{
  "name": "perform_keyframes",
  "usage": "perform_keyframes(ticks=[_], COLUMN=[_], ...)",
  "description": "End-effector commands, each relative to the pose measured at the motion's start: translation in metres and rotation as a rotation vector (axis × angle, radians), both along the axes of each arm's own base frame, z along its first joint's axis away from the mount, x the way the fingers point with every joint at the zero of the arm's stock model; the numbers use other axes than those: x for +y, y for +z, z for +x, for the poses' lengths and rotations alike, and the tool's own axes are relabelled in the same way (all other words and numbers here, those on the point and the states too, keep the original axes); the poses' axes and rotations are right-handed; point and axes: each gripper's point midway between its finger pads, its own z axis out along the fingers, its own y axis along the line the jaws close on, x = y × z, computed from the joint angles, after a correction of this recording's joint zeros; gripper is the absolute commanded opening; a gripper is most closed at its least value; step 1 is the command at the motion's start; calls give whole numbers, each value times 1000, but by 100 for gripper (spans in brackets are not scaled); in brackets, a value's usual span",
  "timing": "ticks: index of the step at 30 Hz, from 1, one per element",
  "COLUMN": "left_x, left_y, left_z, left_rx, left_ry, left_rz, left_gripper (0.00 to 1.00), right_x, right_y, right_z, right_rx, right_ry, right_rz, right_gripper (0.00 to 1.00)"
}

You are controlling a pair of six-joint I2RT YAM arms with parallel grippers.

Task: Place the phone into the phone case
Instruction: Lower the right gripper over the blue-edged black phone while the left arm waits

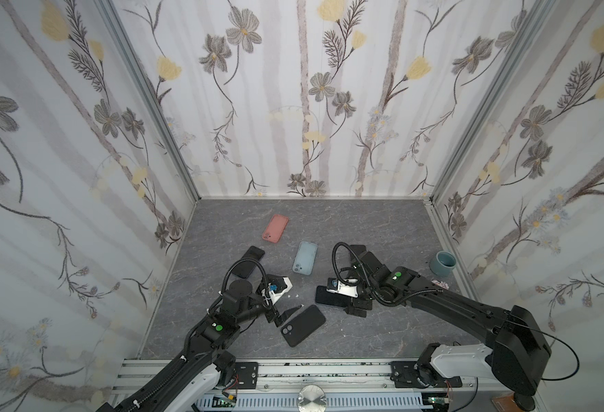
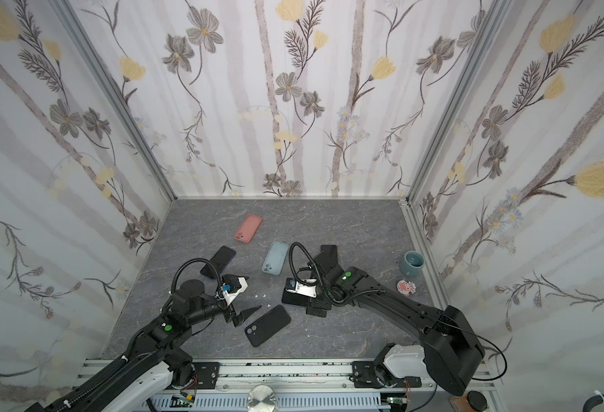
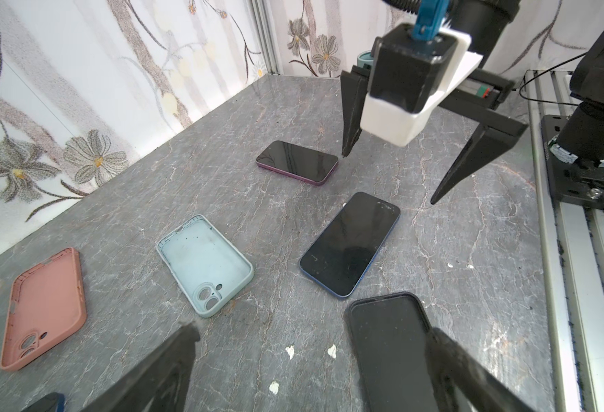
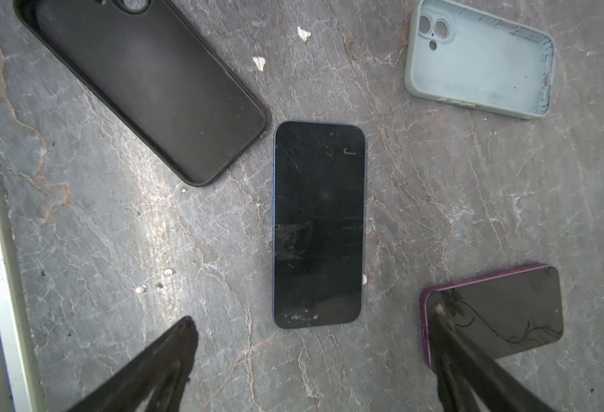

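Note:
My right gripper's open fingers span the blue-edged phone's width [image 4: 319, 230]. I should keep lowering them until they reach its long sides [image 4: 363, 281], then close.
Three empty phone cases lie open side up: black [image 1: 302, 325] [image 4: 150, 85], light blue [image 1: 305, 257] [image 3: 204, 264] and pink [image 1: 275, 228]. A blue-edged phone [image 4: 318, 224] [image 3: 350, 242] lies screen up between them. My right gripper [image 4: 311, 317] [image 3: 389, 178] hangs open just above it, with one fingertip over a purple-edged phone [image 4: 500, 314] [image 1: 357, 248]. My left gripper [image 3: 313, 330] [image 1: 290, 315] is open and holds nothing; one finger is beside the black case's [image 3: 389, 349] near end. A third dark phone [image 1: 248, 262] lies at the left.
A blue-grey cup [image 1: 442, 263] stands by the right wall, with a small pink trinket [image 2: 406, 287] in front of it. White crumbs [image 3: 290, 351] dot the grey marble floor. Flowered walls close three sides, and an aluminium rail [image 1: 329, 371] runs along the front.

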Motion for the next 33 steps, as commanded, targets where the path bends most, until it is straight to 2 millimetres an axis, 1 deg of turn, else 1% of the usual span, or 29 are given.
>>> perform_keyframes(ticks=[1,4,8,12,19,25,29,33], left_x=[-1,-1,1,4,7,10,14,15], left_y=[6,6,5,12,24,34,36,32], left_z=[4,5,7,8,7,6,10,13], left_rx=[-52,-54,-55,-96,-165,-213,-236,-233], left_ry=[0,4,20,38,47,59,91,105], left_rz=[-10,-11,-6,-12,-25,-39,-43,-33], left_gripper=[100,100,100,100,100,100,100,100], right_x=[1,1,1,2,3,4,10,13], right_y=[-3,-7,-6,-5,-4,-14,-17,-24], right_z=[1,2,3,6,3,2,2,-1], right_rx=[23,29,31,22,39,50,92,119], right_ry=[-26,-39,-38,-25,-36,-30,-40,-34], right_rz=[-15,-31,-45,-55,-77,-90,-94,-92], right_gripper=[100,100,100,100,100,100,100,100])
